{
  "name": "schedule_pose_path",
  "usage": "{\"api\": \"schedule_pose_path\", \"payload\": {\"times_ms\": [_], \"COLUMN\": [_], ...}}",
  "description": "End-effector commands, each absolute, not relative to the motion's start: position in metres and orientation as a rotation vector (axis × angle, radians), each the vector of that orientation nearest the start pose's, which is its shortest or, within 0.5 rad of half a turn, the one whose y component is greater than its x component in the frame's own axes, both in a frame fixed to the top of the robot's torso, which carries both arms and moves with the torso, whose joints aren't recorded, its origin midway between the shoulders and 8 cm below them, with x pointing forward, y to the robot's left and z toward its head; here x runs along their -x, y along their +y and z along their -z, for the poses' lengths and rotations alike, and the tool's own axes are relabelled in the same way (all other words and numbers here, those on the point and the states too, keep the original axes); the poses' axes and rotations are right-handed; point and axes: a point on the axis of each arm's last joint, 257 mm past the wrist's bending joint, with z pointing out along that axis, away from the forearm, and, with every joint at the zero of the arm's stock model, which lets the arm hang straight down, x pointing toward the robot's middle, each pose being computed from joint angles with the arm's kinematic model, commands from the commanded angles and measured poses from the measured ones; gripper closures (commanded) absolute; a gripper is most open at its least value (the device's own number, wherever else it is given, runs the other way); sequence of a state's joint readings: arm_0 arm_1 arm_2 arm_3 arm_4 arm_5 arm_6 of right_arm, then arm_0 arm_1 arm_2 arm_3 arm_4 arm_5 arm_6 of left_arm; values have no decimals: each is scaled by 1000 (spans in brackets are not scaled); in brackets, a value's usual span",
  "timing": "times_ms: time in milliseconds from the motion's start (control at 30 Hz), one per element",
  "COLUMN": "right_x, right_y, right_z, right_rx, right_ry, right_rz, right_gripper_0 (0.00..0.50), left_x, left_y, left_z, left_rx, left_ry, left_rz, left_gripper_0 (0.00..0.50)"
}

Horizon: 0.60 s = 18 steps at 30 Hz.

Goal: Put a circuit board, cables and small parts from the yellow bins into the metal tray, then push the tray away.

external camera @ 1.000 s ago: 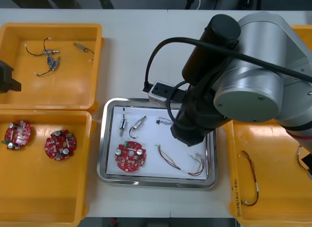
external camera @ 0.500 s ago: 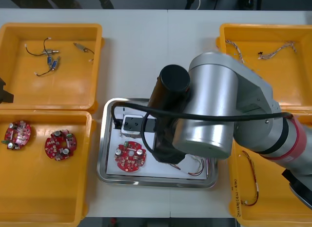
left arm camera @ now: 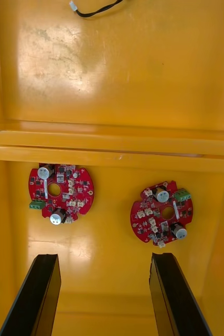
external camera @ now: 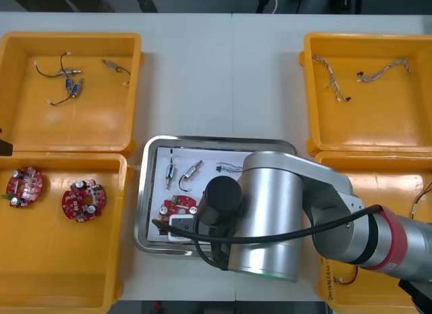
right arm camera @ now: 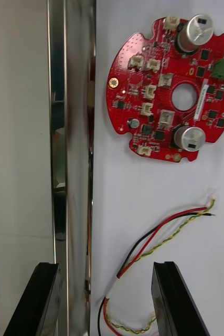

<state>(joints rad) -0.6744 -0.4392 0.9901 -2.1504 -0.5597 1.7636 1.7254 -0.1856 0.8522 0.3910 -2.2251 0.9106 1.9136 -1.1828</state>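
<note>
The metal tray will carry the circuit board [external camera: 177,206] and cables along in place when I push it, because they lie flat inside the tray's shiny rim.
The metal tray [external camera: 145,192] lies between the bins, white inside. It holds a red circuit board [external camera: 177,206], two small metal parts [external camera: 170,171] and two cables [external camera: 228,168]. My right arm [external camera: 270,219] covers the tray's near half. In the right wrist view my right gripper [right arm camera: 105,302] is open and straddles the tray's shiny rim [right arm camera: 77,157]: one finger stands outside over the table, the other inside by the red and yellow cable [right arm camera: 164,236], short of the circuit board [right arm camera: 169,89]. My left gripper [left arm camera: 104,299] hangs open over two circuit boards [left arm camera: 59,193] in a bin.
The left far bin [external camera: 135,91] holds cables with small metal parts, the left near bin [external camera: 40,260] two circuit boards. Twisted cables lie in the right far bin [external camera: 368,125]. Bare table stretches beyond the tray's far edge.
My right arm has swung from the tray's far right side across to its near edge and now hides the tray's near half. The left arm has drawn back toward the left edge.
</note>
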Motion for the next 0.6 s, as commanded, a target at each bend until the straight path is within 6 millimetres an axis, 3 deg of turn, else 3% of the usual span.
{"api": "schedule_pose_path", "payload": {"times_ms": [33,600], "right_x": [-284,-283], "right_y": [2,16], "right_z": [294,318], "right_rx": [2041,2003], "right_ry": [1936,2014], "right_rz": [145,119], "right_gripper_0": [0,0], "left_x": [-373,-372], "left_y": [385,381], "left_z": [119,125], "left_rx": [-40,-71], "left_ry": [2582,2596], "left_rz": [-52,-55], "left_gripper_0": [0,0]}}
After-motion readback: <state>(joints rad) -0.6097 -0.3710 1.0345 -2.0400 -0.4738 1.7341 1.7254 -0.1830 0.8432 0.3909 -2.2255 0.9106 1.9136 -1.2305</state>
